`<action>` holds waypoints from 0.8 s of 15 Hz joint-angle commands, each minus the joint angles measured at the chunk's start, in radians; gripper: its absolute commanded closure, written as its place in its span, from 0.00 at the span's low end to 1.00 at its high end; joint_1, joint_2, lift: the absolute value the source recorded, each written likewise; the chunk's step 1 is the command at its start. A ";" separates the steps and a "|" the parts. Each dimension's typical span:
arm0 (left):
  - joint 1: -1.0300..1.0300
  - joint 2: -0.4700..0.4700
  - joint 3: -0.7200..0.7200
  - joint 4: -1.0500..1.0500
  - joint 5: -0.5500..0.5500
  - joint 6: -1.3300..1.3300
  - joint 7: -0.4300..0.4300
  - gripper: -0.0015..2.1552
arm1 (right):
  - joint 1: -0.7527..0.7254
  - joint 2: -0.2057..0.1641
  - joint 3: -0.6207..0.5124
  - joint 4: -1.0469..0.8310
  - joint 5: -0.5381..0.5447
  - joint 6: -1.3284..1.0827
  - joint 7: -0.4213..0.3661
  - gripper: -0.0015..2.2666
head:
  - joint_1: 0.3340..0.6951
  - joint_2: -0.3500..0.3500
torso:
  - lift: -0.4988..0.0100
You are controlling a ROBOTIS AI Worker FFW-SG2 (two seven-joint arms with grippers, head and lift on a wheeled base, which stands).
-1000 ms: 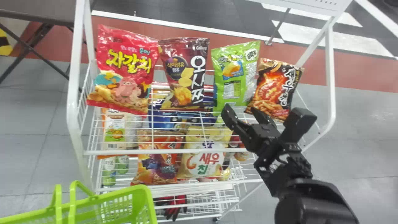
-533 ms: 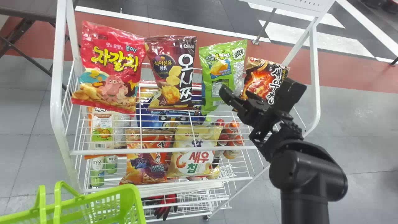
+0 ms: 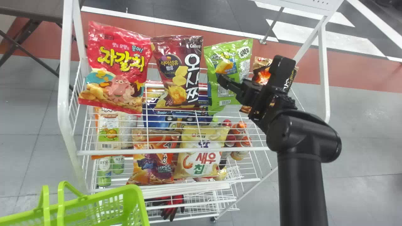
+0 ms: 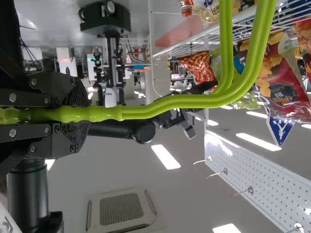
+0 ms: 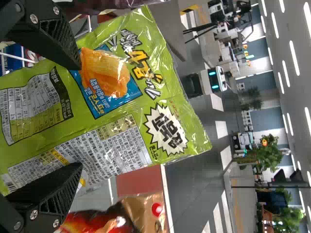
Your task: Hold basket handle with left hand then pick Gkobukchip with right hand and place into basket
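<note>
I see that the green Gkobukchip bag (image 3: 225, 77) has thin film with rippled edges (image 5: 195, 135), so the bag's middle will gather into a narrow part when I squeeze and lift it.
The Gkobukchip, a green bag (image 3: 224, 67), hangs upright on the rack's upper row in the head view. My right gripper (image 3: 230, 84) is at the bag's middle, coming from its right side. In the right wrist view, my right gripper (image 5: 80, 116) is open, one finger over each side part of the green bag (image 5: 104, 121); contact cannot be told. The light green basket (image 3: 103, 204) is at the head view's lower left. In the left wrist view, my left gripper (image 4: 80, 114) is shut on the basket's two handles (image 4: 184, 101).
A dark red bag (image 3: 179, 72) hangs left of the green one, a pink-red bag (image 3: 116, 69) farther left. A black and orange bag (image 3: 262, 73) is close on the right, partly behind the right gripper. White rack wires (image 3: 172, 151) and lower snacks stand in front.
My right gripper has moved toward the rack to the green bag's middle, and its wrist has turned. The head view has shifted a little. The green bag still hangs in its place.
</note>
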 commanded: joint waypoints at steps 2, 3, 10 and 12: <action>0.000 0.002 0.007 0.003 0.002 -0.001 0.000 1.00 | -0.030 -0.002 0.038 0.045 0.032 -0.008 0.008 0.16 | 1.00 0.09 | 0.98; 0.000 0.002 0.007 0.004 0.002 -0.001 -0.002 1.00 | -0.031 -0.002 0.041 0.046 0.040 -0.008 0.011 0.23 | 1.00 0.10 | 0.98; -0.005 0.002 0.007 0.007 0.003 0.002 0.000 1.00 | 0.019 0.002 0.044 -0.013 0.071 0.004 -0.035 0.99 | 1.00 0.12 | 0.98; -0.005 0.002 0.007 0.007 0.005 0.002 -0.002 1.00 | 0.041 0.002 0.039 -0.058 0.074 0.013 -0.058 0.99 | 1.00 0.10 | 0.98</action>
